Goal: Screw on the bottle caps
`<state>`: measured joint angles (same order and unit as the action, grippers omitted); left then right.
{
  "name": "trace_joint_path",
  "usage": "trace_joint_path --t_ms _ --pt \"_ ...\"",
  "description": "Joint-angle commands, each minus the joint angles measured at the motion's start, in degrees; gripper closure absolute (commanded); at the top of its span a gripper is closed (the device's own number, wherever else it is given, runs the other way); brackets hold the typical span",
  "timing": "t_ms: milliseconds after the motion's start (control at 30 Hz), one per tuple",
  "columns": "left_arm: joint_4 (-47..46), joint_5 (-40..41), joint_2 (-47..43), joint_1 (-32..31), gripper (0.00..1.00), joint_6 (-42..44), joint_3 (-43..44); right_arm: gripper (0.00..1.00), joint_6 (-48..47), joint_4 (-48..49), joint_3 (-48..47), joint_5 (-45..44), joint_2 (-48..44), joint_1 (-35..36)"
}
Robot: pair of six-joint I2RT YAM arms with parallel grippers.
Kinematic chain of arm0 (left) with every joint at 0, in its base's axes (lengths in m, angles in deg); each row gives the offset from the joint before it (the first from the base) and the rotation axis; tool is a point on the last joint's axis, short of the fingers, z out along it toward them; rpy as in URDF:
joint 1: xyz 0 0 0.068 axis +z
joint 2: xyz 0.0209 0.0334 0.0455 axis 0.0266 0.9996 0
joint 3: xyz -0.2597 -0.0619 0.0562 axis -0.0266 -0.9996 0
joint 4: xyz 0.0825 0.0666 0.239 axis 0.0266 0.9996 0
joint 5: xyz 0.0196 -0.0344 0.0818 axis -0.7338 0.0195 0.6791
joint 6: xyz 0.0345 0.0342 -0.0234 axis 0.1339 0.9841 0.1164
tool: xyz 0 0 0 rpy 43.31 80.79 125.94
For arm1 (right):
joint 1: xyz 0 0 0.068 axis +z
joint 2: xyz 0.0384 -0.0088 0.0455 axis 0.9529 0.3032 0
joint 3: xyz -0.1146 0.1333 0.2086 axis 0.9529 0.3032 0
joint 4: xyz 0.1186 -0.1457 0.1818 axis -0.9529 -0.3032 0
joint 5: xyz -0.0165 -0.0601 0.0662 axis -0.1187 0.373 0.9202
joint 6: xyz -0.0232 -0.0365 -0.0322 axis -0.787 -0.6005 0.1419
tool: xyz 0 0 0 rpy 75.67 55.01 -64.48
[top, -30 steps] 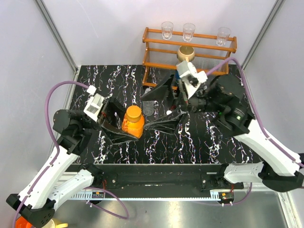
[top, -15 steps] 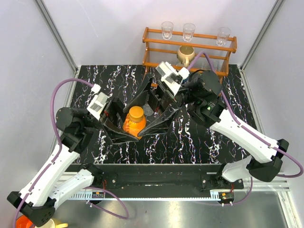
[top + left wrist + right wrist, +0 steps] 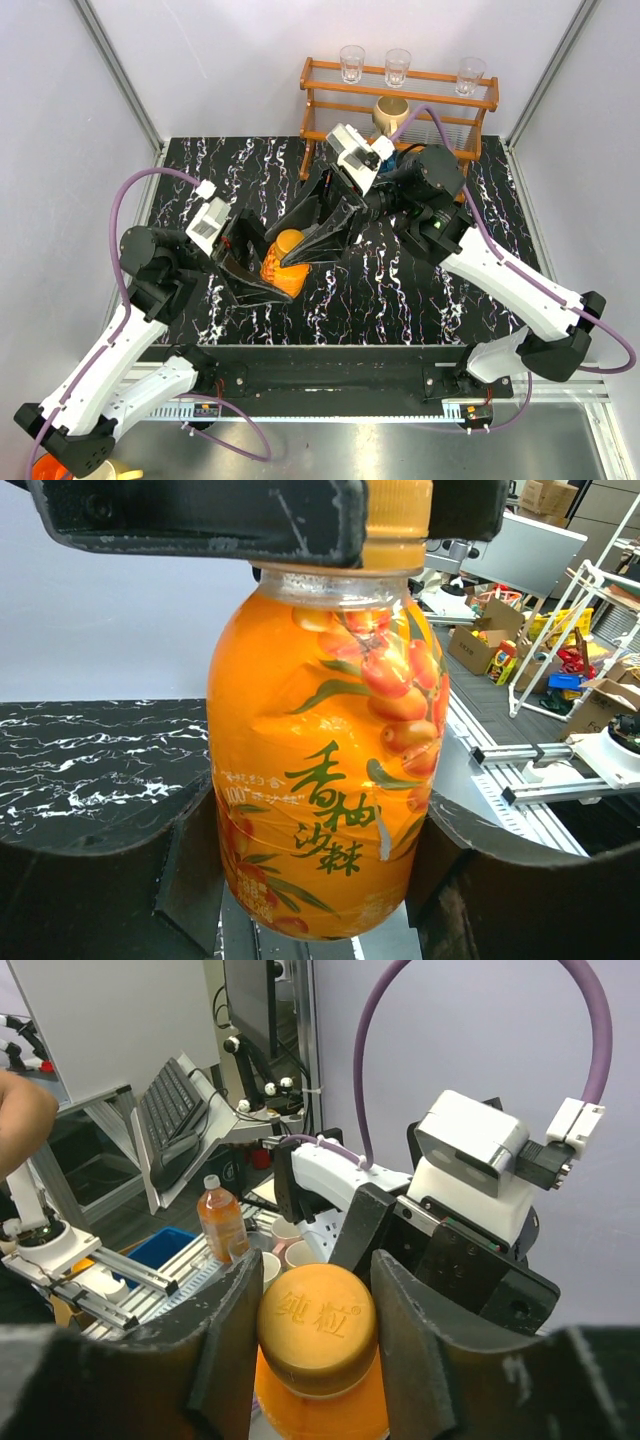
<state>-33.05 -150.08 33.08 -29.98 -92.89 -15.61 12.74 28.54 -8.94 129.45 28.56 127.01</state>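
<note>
The orange cap is straight on the bottle's neck [image 3: 340,585], so my right gripper should go on turning the cap [image 3: 289,240] until the wrist has swung round, and then let go.
A short orange bottle [image 3: 283,281] is held in the air above the black marbled table, with my left gripper [image 3: 277,268] around its body. In the left wrist view the labelled bottle [image 3: 325,750] fills the middle, a dark finger [image 3: 90,880] pressed to each side of it. The orange cap [image 3: 290,241] sits on the neck. My right gripper [image 3: 292,246] reaches in from the back right and is shut on that cap. In the right wrist view its two pads [image 3: 225,1345] touch both sides of the cap [image 3: 317,1325]. My right gripper's black fingers cross the top of the left wrist view at the cap [image 3: 395,525].
A wooden rack [image 3: 400,100] stands at the back of the table [image 3: 430,290], with clear glasses [image 3: 352,62] on top and a tan mug [image 3: 392,112] on its shelf. The right arm stretches across the table's middle. Grey walls close in both sides.
My right gripper moved a short way sideways to the cap and closed on it. My left gripper kept its place around the bottle.
</note>
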Motion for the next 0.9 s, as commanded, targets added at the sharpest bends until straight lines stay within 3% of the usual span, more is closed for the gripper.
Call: trace_joint_path --t_ms 0,133,333,467,667,733,867 --pt "-1.21 2.67 -0.98 0.48 0.62 2.06 0.93 0.57 0.67 -0.50 -2.11 2.14 -1.06 -0.42" --pt "0.72 3.99 -1.07 0.83 0.62 3.90 1.28 0.73 -1.08 -3.04 -2.28 0.64 -1.49 -0.78" --pt "9.15 11.09 -1.42 1.89 0.63 12.24 4.00 0.87 -9.76 -18.41 -5.09 -8.66 -1.32 -0.86" --pt "20.55 20.76 -1.42 2.59 0.63 21.81 6.64 0.94 -12.86 -29.39 -5.36 -25.75 -1.23 -0.78" --pt "27.34 35.09 -1.59 3.38 0.63 27.02 8.23 1.00 -8.30 -35.91 -7.12 -50.44 0.70 1.68" --pt "28.49 38.25 -1.77 3.47 0.63 27.90 8.49 0.99 -8.99 -37.32 -8.61 -55.76 1.31 5.26" --pt "31.56 44.15 -2.30 3.47 0.65 29.74 8.49 1.00 -12.33 -43.91 -16.32 -76.46 5.78 12.22"
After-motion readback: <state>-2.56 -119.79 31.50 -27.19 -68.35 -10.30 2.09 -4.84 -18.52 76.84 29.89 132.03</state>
